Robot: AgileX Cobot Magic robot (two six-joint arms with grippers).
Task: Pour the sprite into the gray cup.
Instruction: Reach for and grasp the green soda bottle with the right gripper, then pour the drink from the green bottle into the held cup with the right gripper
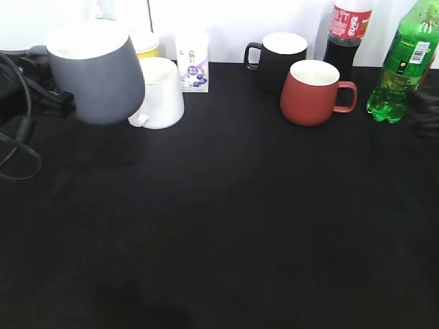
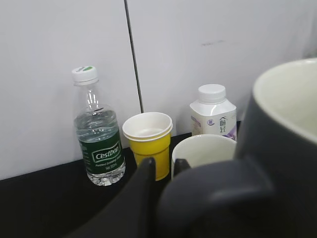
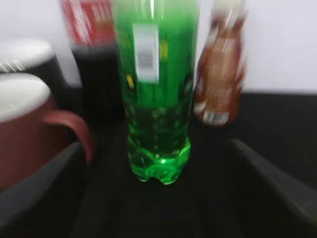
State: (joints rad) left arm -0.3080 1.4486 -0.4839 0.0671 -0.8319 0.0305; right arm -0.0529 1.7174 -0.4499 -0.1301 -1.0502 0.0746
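My gripper will lift the sprite (image 1: 403,63), and it should come loose and leave the brown bottle standing, because a dark gap (image 3: 198,136) shows between their bases.
The gray cup (image 1: 96,75) hangs in the air at the far left, tilted a little, above the black table. In the left wrist view my left gripper (image 2: 165,168) is shut on the handle of the gray cup (image 2: 287,163). The sprite (image 1: 405,65) stands upright at the far right. In the right wrist view the sprite (image 3: 156,99) is straight ahead, and my right gripper (image 3: 158,198) is open, with a finger low on either side, just short of the bottle's base. That view is blurred.
A white mug (image 1: 161,92), a yellow paper cup (image 2: 148,141), a water bottle (image 2: 98,134) and a small milk bottle (image 1: 192,62) stand behind the gray cup. A black mug (image 1: 281,58), a red mug (image 1: 312,92), a cola bottle (image 1: 350,34) and a brown bottle (image 3: 220,74) crowd the sprite.
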